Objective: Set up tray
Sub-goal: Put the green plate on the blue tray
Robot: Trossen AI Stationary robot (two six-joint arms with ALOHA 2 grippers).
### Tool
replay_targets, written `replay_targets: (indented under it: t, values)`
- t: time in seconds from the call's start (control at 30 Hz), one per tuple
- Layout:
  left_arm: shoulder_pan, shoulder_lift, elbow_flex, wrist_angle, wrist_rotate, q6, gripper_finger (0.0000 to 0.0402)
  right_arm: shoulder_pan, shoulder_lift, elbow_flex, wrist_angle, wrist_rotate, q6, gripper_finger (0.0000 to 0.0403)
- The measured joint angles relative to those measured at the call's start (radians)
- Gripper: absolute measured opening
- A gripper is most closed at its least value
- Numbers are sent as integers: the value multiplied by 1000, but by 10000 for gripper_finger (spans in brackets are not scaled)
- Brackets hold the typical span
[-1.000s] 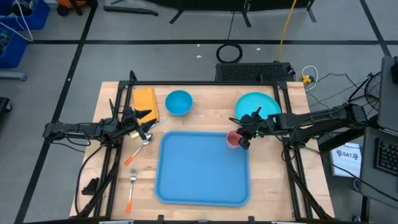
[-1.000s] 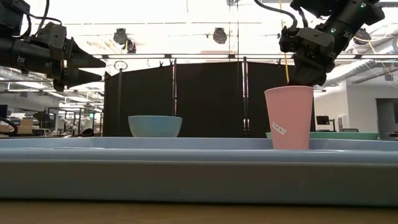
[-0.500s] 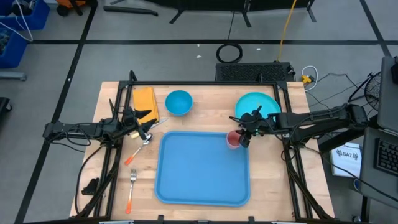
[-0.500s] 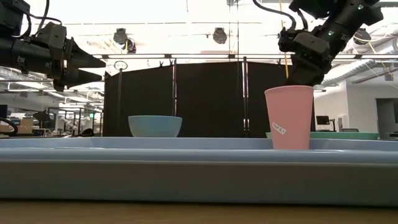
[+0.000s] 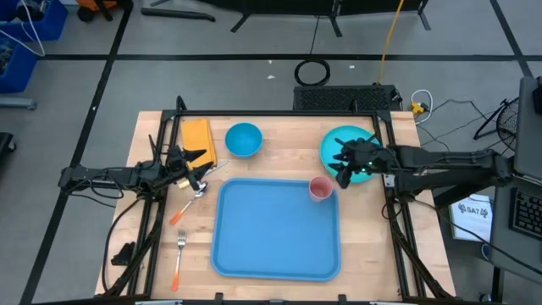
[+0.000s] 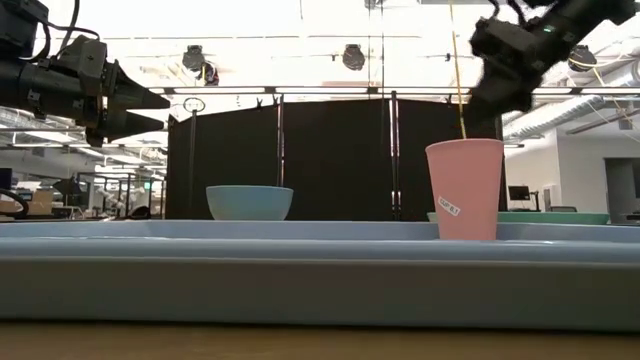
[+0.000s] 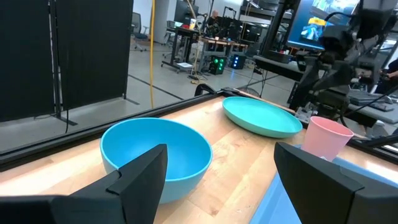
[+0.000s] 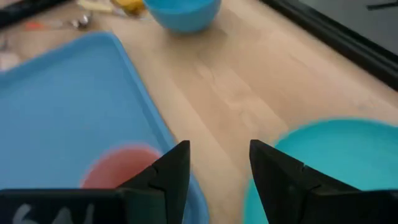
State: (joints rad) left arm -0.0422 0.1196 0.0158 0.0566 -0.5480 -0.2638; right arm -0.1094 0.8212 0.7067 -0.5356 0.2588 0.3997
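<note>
My right gripper is lowering its open fingers, and the teal plate's near rim (image 5: 360, 179) is clear of the pink cup. The gripper keeps going down until its fingers are on both sides of that rim (image 8: 251, 204) and close.
The big blue tray (image 5: 271, 241) lies flat in the middle of the wooden table. A pink cup (image 5: 320, 188) stands upright on its base in the tray's far right corner, also seen in the low view (image 6: 465, 190). My right gripper (image 5: 341, 169) hovers open just right of and above the cup, over the near left edge of the teal plate (image 5: 356, 140); nothing is between its fingers (image 8: 214, 168). My left gripper (image 5: 201, 169) waits open above the table left of the tray, pointing level toward the blue bowl (image 7: 155, 152).
A blue bowl (image 5: 243, 139) and a yellow cloth (image 5: 197, 135) sit at the far left. A spoon (image 5: 199, 191), a fork (image 5: 180, 246) and orange-handled cutlery (image 5: 175, 273) lie left of the tray. Most of the tray's floor is bare.
My right gripper has come off the pink cup's rim and drawn up and back toward the table's right edge, ending over the teal plate. The cup stays upright in the tray's far right corner.
</note>
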Motion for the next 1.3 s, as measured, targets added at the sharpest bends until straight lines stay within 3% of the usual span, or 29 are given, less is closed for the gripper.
replay_targets:
  t: [0.27, 0.57, 1.3]
  values:
    - [0, 0, 0, 0, 6, 0, 301, -30, -45, 0, -433, -48, 123, 155]
    - [0, 0, 0, 0, 6, -1, 301, -29, 2, -5, -515, -134, 176, 155]
    - [0, 0, 0, -1, 6, 7, 301, -29, 296, -202, -96, -159, 187, 169]
